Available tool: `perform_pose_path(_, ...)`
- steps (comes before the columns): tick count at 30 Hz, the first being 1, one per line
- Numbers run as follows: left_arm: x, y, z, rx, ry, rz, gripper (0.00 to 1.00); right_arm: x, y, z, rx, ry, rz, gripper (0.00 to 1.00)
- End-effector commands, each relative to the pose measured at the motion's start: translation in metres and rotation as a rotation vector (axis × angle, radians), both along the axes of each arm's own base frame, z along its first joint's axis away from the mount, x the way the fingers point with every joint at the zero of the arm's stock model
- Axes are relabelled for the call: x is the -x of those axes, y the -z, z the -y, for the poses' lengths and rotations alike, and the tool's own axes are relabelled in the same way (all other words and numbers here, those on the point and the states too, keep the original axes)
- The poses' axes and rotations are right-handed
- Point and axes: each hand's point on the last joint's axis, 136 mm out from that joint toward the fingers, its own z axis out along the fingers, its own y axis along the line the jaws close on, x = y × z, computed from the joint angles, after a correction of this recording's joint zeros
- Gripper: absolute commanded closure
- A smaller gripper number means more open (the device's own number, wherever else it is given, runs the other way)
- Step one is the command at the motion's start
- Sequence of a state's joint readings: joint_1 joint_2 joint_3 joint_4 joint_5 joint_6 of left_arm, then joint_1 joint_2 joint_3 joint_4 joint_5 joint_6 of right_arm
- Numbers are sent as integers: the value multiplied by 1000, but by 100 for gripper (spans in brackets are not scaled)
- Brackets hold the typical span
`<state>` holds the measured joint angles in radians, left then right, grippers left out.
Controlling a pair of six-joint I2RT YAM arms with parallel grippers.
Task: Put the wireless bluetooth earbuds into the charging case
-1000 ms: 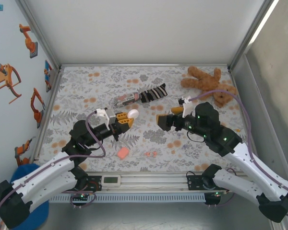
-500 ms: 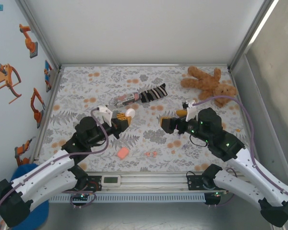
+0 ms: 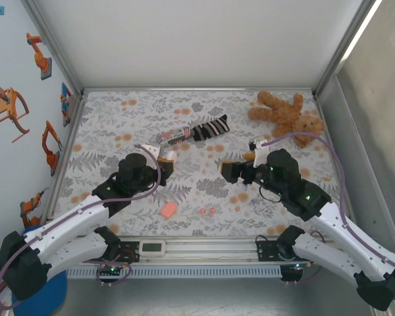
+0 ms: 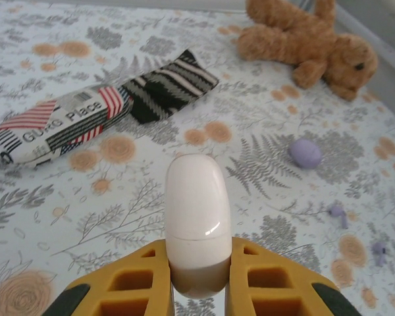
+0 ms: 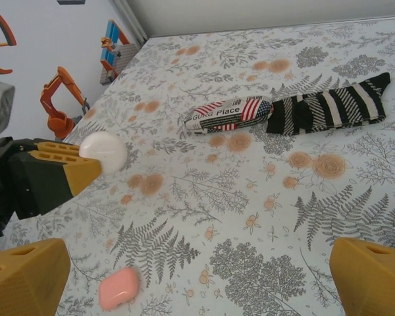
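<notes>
The white case's lid is shut and the floral table is clear beside the packet, so my left gripper should keep lowering the white case and let go of it there.
My left gripper is shut on a white pebble-shaped charging case, which sticks out forward between the yellow fingers above the table. From above, that gripper and the case sit left of centre. In the right wrist view the white case shows at the left. My right gripper faces it from the right, open and holding nothing. A coral-red pair of earbuds lies near the front edge. A salmon-orange case lies left of them.
A lilac case and two small lilac buds lie right of centre. A striped sock and a printed packet lie mid-table. A teddy bear is at the back right. Frame rails edge the floral table.
My left gripper has drawn back to the left with the white case and its wrist has turned. The right gripper has shifted slightly rightward and stays open.
</notes>
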<state>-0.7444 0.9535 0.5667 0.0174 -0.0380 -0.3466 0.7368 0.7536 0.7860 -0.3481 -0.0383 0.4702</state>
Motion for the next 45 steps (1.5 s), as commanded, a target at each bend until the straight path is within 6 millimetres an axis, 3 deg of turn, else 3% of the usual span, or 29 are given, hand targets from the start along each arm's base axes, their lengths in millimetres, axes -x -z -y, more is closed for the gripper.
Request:
perform_pose_path(1, -10, -1, -6, -16, -57, -36, 97, -5, 6, 2, 23, 24, 10, 0)
perform_pose_path(12, -26, 49, -35, 18, -121, -233, 97, -10, 16, -5, 39, 16, -13, 0)
perform_pose_path(18, -30, 67, -36, 43, -73, -344, 97, -15, 20, -15, 38, -6, -28, 0)
perform_pose_path(29, -54, 86, -37, 106, -31, -478, 94, -17, 31, -17, 52, -4, -50, 0)
perform_pose_path(45, -57, 120, -30, 81, 14, -589, 85, -15, 52, -12, 76, 17, -97, 0)
